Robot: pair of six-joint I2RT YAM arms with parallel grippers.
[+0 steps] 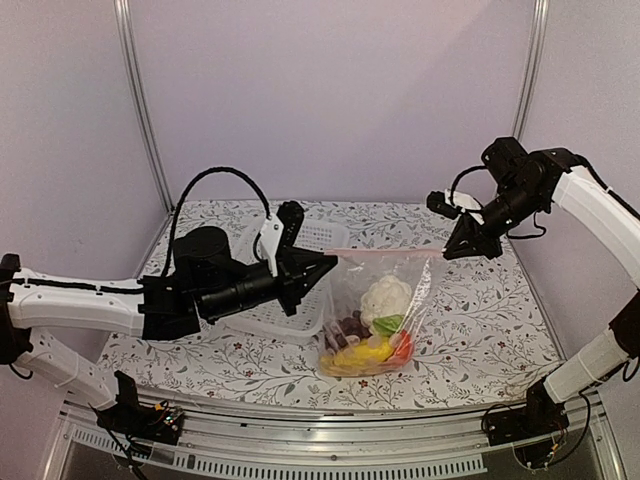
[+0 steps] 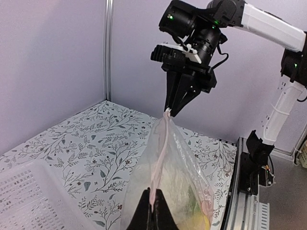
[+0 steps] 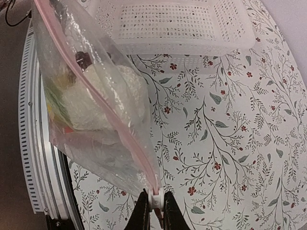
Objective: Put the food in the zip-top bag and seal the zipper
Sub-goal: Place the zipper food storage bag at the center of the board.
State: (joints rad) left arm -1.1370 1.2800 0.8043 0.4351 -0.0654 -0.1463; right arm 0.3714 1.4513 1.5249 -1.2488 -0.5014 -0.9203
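Note:
My left gripper is holding the zipper's end [image 1: 342, 253] and should next swing the bag outward and let go of it, because the pinkish zipper [image 1: 390, 251] is closed up to the white slider tab.
The clear zip-top bag [image 1: 385, 300] hangs between my two grippers above the flowered table, with its bottom clear of the table. The food is inside it: white cauliflower [image 1: 385, 296], dark purple grapes [image 1: 347, 327], yellow pieces [image 1: 352, 360] and a red-orange piece [image 1: 402, 347]. The pinkish zipper [image 1: 390, 254] runs taut along the top edge. My left gripper [image 1: 330, 265] is shut on the zipper's left end [image 2: 153, 201]. My right gripper [image 1: 450, 250] is shut on the white slider tab at the zipper's right end [image 3: 156, 200].
A white lattice basket [image 1: 300, 240] stands on the table behind and under my left arm, also showing in the right wrist view [image 3: 182, 24]. Metal rails run along the table's front edge [image 1: 330, 440]. Purple walls enclose the back and sides.

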